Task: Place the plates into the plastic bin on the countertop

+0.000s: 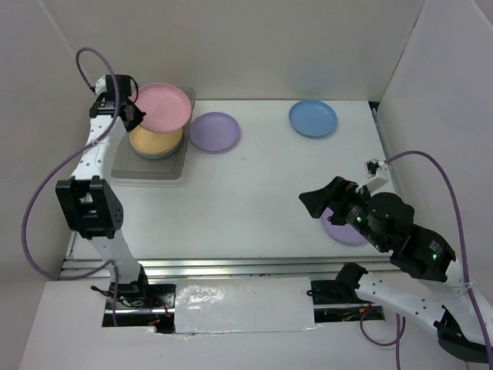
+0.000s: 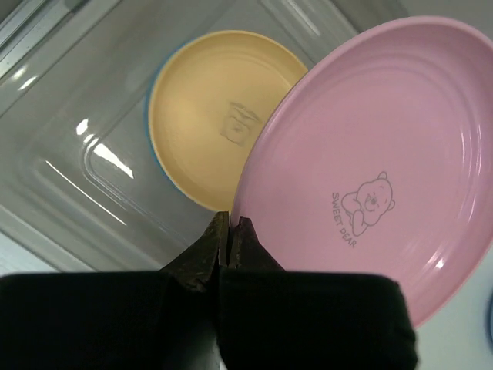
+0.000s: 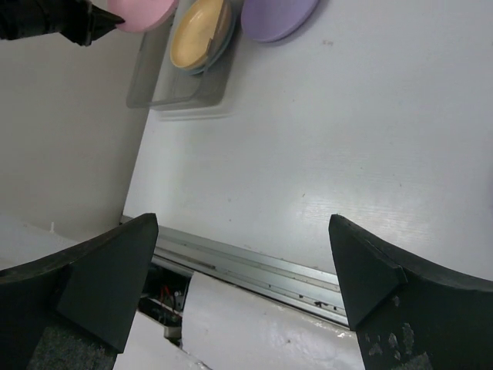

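I should move my right gripper away first, because my right arm [image 1: 394, 220] is blocking the way to the lilac plate below it. My left gripper should then take that plate [image 1: 343, 232].
My left gripper [image 1: 137, 116] [image 2: 229, 223] is shut on the near rim of a pink plate [image 1: 162, 106] [image 2: 370, 169], holding it tilted above the plastic bin [image 1: 146, 171] [image 2: 77, 193] at the far left of the countertop [image 1: 254, 200]. Inside the bin lies a yellow-orange plate [image 1: 154, 141] [image 2: 216, 116] on top of a short stack. A lilac plate [image 1: 215, 131] lies just right of the bin, and a blue plate [image 1: 313, 118] lies at the far right. My right gripper [image 1: 312, 202] [image 3: 243, 227] hangs open and empty, above a second lilac plate [image 1: 343, 233] that the arm half hides.
White walls close in the countertop on the left, back and right. A metal rail [image 1: 231, 266] [image 3: 254, 266] runs along the near edge. The left arm's purple cable [image 1: 35, 208] loops along the left wall.
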`<state>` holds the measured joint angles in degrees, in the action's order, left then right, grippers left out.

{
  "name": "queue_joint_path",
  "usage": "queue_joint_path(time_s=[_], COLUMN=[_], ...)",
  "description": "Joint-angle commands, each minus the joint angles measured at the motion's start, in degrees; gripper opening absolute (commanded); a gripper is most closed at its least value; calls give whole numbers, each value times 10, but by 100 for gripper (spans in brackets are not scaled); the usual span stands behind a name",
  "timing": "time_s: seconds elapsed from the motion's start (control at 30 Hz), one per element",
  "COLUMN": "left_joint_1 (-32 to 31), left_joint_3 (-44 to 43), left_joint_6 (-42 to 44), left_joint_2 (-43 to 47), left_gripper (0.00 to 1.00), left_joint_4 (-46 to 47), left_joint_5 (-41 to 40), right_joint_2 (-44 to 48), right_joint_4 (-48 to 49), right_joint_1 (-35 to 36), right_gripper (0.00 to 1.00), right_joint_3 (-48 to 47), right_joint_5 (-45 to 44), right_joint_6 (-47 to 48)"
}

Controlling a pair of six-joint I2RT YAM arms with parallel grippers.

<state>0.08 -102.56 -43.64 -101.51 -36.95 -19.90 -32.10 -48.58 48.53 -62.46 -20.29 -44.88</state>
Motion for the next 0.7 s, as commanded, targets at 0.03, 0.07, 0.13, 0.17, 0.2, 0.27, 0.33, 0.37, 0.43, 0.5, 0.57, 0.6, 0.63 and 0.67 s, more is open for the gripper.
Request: queue_joint_path(time_s=[0.03,0.07,0.13,0.17,0.2,0.27,0.33,0.37,0.43,0.5,0.57,0.6,0.63,0.67], left_joint_1=[65,83,105,112,120,137,146,149,148,147,143,140,139,136], left_joint_3=[-39,-47,-56,-60,-60,-55,-62,-65,-60,-46,-34,-33,-37,-38], left_joint_6=[0,1,3,6,5,12,15,17,19,21,19,16,15,17], left_joint_2=[-92,-101,-117,-121,-131,-141,-163,-169,-172,-164,-154,-141,-132,-114], left_gripper=[0,0,0,0,0,0,0,0,0,39,98,99,99,99], left_joint_4=[2,5,12,24,24,48,44,43,44,50,47,47,43,42], left_joint_5=[123,129,131,138,148,176,191,194,194,194,189,189,194,195], right_joint_2=[-12,-15,-21,-23,-25,-27,-33,-38,-45,-53,-57,-62,-64,-66], right_joint_4=[57,58,57,59,61,67,72,74,76,85,93,96,102,103], right_joint_1=[-3,-4,-5,-5,-5,-5,-5,-5,-5,-5,-6,-6,-6,-6], right_gripper=[100,100,100,100,100,100,100,100,100,100,100,100,100,100], right_joint_3=[18,21,25,29,30,35,37,37,37,39,41,42,43,44], right_joint_5=[23,28,33,35,36,45,46,47,48,56,61,65,66,68], right_joint_6=[20,20,23,25,27,29,33,35,37,39,40,38,38,38])
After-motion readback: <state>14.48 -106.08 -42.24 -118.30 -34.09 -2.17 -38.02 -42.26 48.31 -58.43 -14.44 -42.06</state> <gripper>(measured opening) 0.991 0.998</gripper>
